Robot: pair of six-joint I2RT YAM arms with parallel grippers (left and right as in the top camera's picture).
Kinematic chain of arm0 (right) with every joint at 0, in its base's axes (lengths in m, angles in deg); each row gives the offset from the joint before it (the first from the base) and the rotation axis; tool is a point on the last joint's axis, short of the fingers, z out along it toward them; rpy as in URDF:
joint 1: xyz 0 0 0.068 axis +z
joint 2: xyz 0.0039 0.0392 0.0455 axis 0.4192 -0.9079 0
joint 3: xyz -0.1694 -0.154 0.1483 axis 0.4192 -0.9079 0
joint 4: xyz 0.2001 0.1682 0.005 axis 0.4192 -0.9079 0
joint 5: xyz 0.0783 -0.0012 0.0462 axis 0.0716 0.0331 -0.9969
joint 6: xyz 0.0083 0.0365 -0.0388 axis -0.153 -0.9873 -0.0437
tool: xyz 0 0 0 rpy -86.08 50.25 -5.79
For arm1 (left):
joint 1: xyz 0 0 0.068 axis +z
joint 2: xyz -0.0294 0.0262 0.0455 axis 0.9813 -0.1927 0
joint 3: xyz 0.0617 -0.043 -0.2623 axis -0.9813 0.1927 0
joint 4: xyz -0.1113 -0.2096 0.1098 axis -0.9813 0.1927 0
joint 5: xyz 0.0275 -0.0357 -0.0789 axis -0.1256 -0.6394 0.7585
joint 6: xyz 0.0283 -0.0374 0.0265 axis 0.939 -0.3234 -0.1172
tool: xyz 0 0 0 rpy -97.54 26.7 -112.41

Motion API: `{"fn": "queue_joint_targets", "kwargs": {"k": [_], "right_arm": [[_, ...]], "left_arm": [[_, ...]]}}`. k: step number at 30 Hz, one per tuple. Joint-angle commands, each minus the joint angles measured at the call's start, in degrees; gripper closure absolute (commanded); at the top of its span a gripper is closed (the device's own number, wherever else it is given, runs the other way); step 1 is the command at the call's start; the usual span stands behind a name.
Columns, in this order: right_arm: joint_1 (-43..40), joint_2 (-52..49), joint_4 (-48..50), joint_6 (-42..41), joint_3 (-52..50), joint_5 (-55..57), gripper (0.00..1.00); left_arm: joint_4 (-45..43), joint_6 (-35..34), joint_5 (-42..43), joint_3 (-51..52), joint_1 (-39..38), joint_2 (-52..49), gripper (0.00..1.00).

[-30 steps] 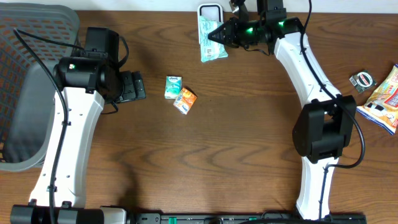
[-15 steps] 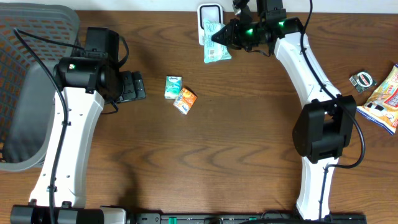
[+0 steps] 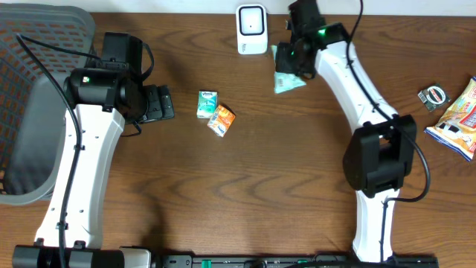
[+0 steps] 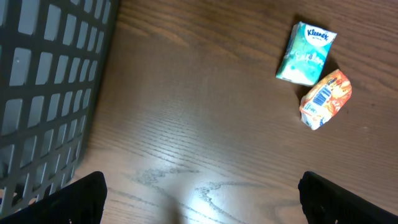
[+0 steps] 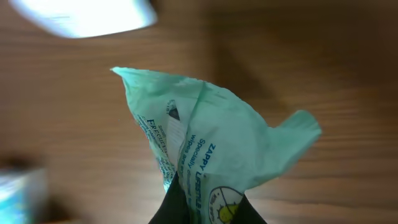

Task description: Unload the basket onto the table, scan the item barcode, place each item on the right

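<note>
Next, my right gripper puts the packet down flipped and grips it again with the wipes packet's fine-print side (image 5: 198, 150) toward the scanner (image 3: 252, 30), because that side now faces my right gripper's wrist.
My right gripper (image 3: 289, 61) is shut on a crumpled mint-green wipes packet (image 3: 286, 77), pinching its lower end. The packet hangs just right of the white barcode scanner (image 3: 252, 30) at the table's back edge. In the right wrist view the packet (image 5: 211, 140) rises from between the black fingers, with the right gripper (image 5: 202, 202) clamped on it. The scanner (image 5: 81, 12) shows there as a white blur at the top left. Printed text shows on the packet; I see no barcode on it. My left gripper (image 3: 157, 103) stands open over bare wood, and its fingertips (image 4: 81, 198) are wide apart.
A teal Kleenex pack (image 3: 207, 103) and an orange snack packet (image 3: 221, 120) with a barcode lie mid-table, also seen from the left wrist: Kleenex pack (image 4: 306, 53), orange packet (image 4: 324, 98). A dark mesh basket (image 3: 37, 97) fills the left. A snack bag (image 3: 460, 119) and a small packet (image 3: 433, 95) lie at the right.
My right gripper has swung the green packet from in front of the scanner to the right and slightly toward the table's middle. The left arm has not moved.
</note>
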Motion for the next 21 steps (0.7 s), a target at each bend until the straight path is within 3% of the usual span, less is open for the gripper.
{"fn": "queue_joint_targets", "kwargs": {"k": [1,6,10,12,15,21], "right_arm": [[3.04,-0.42,-0.20,4.37,-3.13,26.99,0.99],[4.92,-0.44,2.47,4.37,-13.14,37.77,0.99],[5.29,-0.44,4.13,4.33,-18.25,38.18,0.99],[5.64,-0.44,4.09,4.33,-19.89,36.06,0.94],[6.78,-0.44,2.95,4.35,-20.39,26.84,0.66],[10.69,-0.33,1.29,4.76,-18.49,17.49,0.51]], "left_arm": [[0.17,0.79,-0.57,0.11,0.28,-0.09,0.02],[0.17,0.79,-0.57,0.11,0.28,-0.09,0.02],[0.17,0.79,-0.57,0.11,0.28,-0.09,0.02],[0.17,0.79,-0.57,0.11,0.28,-0.09,0.02],[0.17,0.79,-0.57,0.11,0.28,-0.09,0.02],[0.17,0.79,-0.57,0.11,0.28,-0.09,0.02]]}}
